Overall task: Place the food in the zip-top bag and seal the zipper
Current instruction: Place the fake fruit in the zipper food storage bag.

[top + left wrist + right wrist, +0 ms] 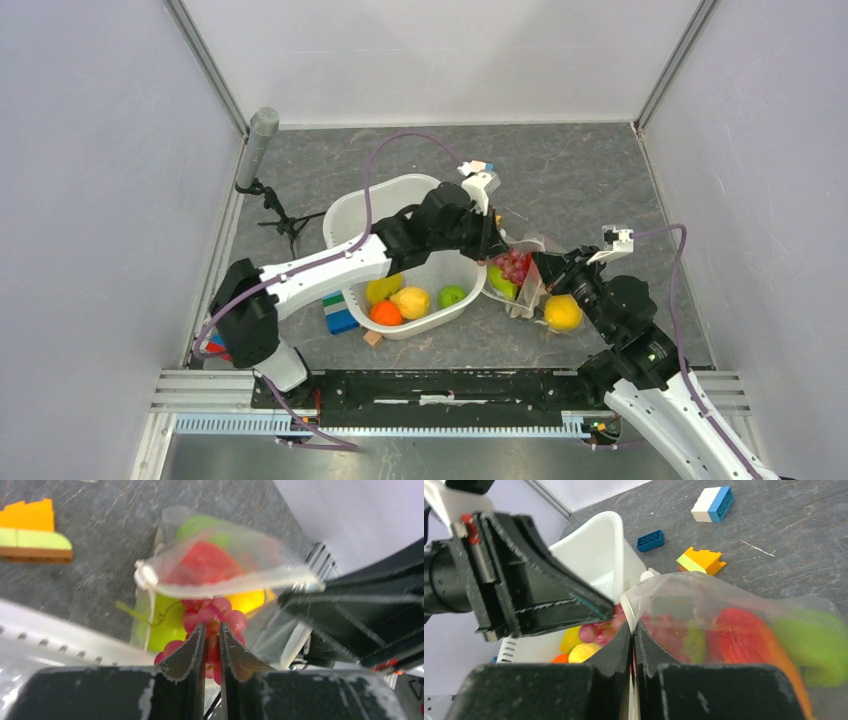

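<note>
My right gripper is keeping the bag's opening open around the purple-red grapes (512,265). My left gripper should keep moving the grapes in and let go of them inside the bag (526,272).
The zip-top bag (525,292) lies right of the white tub, and holds a red apple (744,635) and green fruit (816,645). My right gripper (632,624) is shut on the bag's white zipper strip (628,605) and holds the mouth up; in the top view it (545,268) is at the bag's upper right. My left gripper (212,625) is shut on the purple-red grapes (210,612) at the bag's mouth (497,252). A yellow-orange fruit (563,312) lies by the bag's right side. A pear (383,288), lemon (410,300), orange (386,313) and green apple (452,296) sit in the tub.
The white tub (345,215) stands at centre left under my left arm. Coloured blocks lie near it: a blue-green one (338,313), a white-blue one (711,502), a blue one (650,540) and an orange-green one (700,561). A black stand (280,215) is at the back left.
</note>
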You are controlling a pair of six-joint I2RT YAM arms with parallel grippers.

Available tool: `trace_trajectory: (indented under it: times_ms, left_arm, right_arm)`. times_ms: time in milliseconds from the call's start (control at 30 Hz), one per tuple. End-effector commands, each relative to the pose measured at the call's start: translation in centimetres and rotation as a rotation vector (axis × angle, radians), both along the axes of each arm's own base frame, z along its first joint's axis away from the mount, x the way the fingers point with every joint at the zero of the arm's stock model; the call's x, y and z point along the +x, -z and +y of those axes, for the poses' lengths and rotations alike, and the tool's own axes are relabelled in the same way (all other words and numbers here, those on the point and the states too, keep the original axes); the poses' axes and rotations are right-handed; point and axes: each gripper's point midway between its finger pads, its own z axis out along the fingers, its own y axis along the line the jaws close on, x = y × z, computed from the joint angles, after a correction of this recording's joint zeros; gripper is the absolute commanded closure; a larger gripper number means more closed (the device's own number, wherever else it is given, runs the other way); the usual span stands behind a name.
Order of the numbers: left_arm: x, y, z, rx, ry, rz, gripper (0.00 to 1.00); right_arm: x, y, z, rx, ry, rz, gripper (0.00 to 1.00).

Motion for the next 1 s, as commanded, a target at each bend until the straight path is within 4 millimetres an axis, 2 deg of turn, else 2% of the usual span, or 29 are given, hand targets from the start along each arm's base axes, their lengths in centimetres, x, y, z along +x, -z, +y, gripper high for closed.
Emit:
trace_trajectory:
  times_ms: [0, 100, 233, 333, 467, 533, 633, 733, 833, 967]
  left_arm:
    - [1.4, -5.1, -4.0, -0.165, -0.022, -0.027, 0.92]
    - [0.7, -4.9, -5.5, -0.176, 0.018, -0.017, 0.92]
    - [-0.2, -2.8, -7.1, -0.183, 0.065, 0.048, 0.93]
    - [-0.8, -1.8, -8.6, -0.270, 0.079, 0.102, 0.95]
    - [-2.3, -0.3, -10.0, -0.318, 0.141, 0.165, 0.89]
    - [-3.0, 0.7, -10.2, -0.299, 0.157, 0.174, 0.83]
    - [-3.6, 2.1, -10.0, -0.272, 0.176, 0.185, 0.64]
    - [-4.2, 2.8, -9.3, -0.239, 0.199, 0.174, 0.52]
    - [-4.1, 1.8, -8.4, -0.189, 0.215, 0.110, 0.38]
    - [-3.7, -1.7, -6.6, -0.156, 0.206, -0.013, 0.25]
  right_arm:
    - [-0.5, -4.5, 1.2, 0.084, -0.069, -0.117, 0.91]
    - [-0.5, -4.3, 1.2, 0.090, -0.069, -0.113, 0.91]
    - [-0.4, -3.8, 0.9, 0.098, -0.048, -0.103, 0.91]
    - [-0.2, -3.5, 0.6, 0.105, -0.027, -0.094, 0.91]
    - [-0.2, -3.6, 0.4, 0.121, -0.010, -0.091, 0.91]
    - [-0.1, -3.5, 0.1, 0.125, 0.008, -0.088, 0.91]
    - [0.2, -3.0, -0.8, 0.121, 0.063, -0.067, 0.91]
    - [0.4, -2.8, -2.0, 0.100, 0.122, -0.061, 0.91]
    - [0.5, -3.2, -3.1, 0.064, 0.173, -0.066, 0.91]
    - [0.7, -3.3, -4.4, 0.001, 0.225, -0.064, 0.91]
